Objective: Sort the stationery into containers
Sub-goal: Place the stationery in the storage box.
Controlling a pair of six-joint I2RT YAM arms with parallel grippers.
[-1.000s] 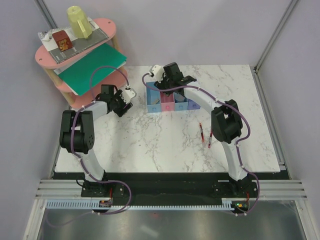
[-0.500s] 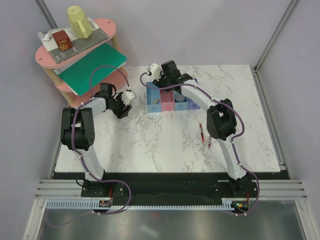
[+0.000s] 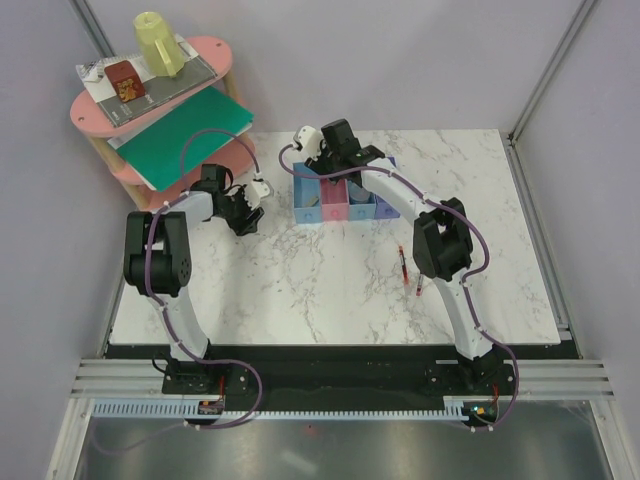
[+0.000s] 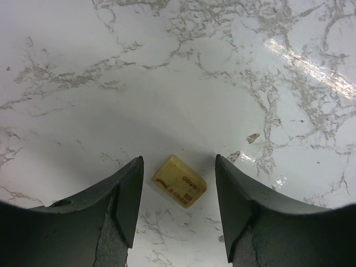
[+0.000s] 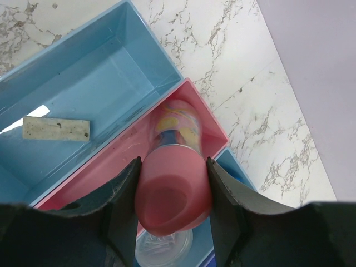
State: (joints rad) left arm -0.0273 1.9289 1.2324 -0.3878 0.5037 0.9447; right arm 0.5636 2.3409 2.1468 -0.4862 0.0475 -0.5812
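The tan block (image 4: 179,182) sits at a slant between the open fingers, so the robot's left gripper should close on it next, and the fingers will push the tan block straighter as they squeeze.
My right gripper (image 5: 173,161) is shut on the pink cap of the tube (image 5: 177,125), which points down into the pink bin (image 5: 117,167). In the top view this gripper (image 3: 335,163) hangs over the left end of the row of bins (image 3: 350,211). My left gripper (image 4: 178,158) is open, low over the table, with a tan block (image 4: 179,181) lying between its fingers, apart from both. In the top view it (image 3: 245,207) is left of the bins. Two red pens (image 3: 401,263) (image 3: 420,284) lie on the table in front of the bins.
The left light blue bin (image 5: 105,83) holds only a small off-white block (image 5: 55,128). A clear round lid (image 5: 164,250) shows in the bin right of the pink one. A pink shelf (image 3: 210,52) with a yellow cup (image 3: 158,42), brown box (image 3: 125,80) and green board (image 3: 185,125) stands far left.
My right gripper with the tube has shifted slightly left over the bins. My left gripper has moved only a little, staying over the tan block.
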